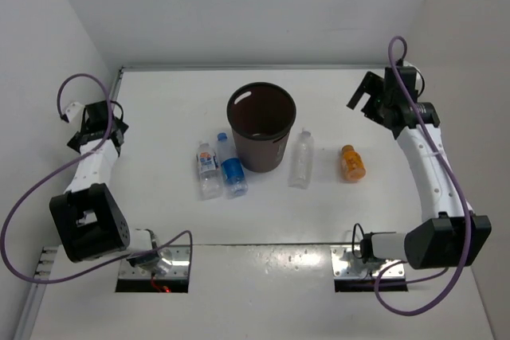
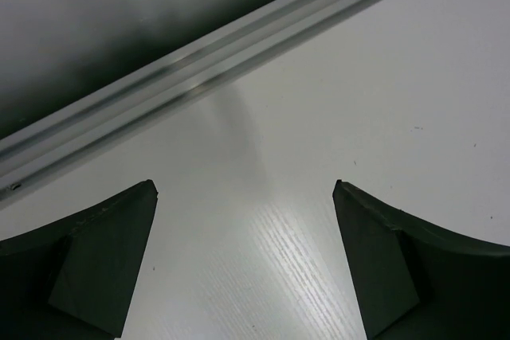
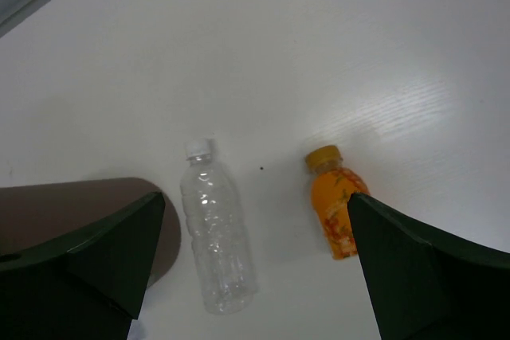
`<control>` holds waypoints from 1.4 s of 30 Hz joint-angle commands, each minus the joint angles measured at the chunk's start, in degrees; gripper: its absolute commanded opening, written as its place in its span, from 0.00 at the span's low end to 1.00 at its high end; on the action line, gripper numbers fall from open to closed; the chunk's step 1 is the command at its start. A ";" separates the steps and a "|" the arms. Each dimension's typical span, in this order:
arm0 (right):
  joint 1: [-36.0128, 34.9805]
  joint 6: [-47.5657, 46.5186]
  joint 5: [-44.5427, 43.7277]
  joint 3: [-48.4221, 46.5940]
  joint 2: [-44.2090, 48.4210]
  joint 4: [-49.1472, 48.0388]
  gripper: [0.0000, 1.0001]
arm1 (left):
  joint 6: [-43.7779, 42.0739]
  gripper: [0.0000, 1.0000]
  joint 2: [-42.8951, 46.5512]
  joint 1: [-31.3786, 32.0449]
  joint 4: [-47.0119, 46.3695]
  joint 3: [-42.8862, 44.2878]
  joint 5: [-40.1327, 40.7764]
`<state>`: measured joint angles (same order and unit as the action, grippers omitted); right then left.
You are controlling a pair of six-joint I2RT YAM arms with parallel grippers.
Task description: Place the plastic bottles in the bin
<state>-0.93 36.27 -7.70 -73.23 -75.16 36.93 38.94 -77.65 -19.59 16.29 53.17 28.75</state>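
Observation:
The orange bottle (image 1: 351, 162) lies apart from the plain clear bottle, so the robot's right gripper goes on down toward it before its open fingers are on both sides of the orange body (image 1: 354, 169).
The dark brown bin (image 1: 261, 127) stands upright mid-table. Left of it lie a clear bottle with a white-blue label (image 1: 209, 170) and a clear bottle with a blue label and blue cap (image 1: 232, 166). Right of it lie a plain clear bottle (image 1: 301, 158) and a short orange bottle (image 1: 352, 162). My right gripper (image 1: 365, 95) is open and empty, raised at the far right; its wrist view shows the clear bottle (image 3: 217, 236), the orange bottle (image 3: 335, 210) and the bin's edge (image 3: 72, 206) below. My left gripper (image 1: 94, 129) is open and empty over bare table at the far left.
A metal rail (image 2: 223, 57) runs along the table's left edge, close to my left gripper, with the white wall behind it. White walls enclose the table at the back and sides. Cables loop from both arms.

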 commanded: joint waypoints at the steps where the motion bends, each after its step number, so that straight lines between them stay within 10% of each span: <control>1: 0.49 1.35 -7.31 -2.87 1.77 5.69 0.99 | 1.84 1.00 1.71 -0.27 1.99 0.88 0.43; 19: 1.54 -3.50 6.91 -1.05 -12.64 18.97 0.99 | -0.62 1.00 1.80 1.14 -4.16 -5.96 -4.23; 42: 5.14 -4.45 -8.46 -5.08 -28.89 22.84 0.99 | -0.79 1.00 -3.74 1.14 -12.25 -6.32 -11.80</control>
<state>2.94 34.79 -11.81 -75.40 -102.65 57.47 37.58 -81.65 -18.72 6.59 47.05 17.93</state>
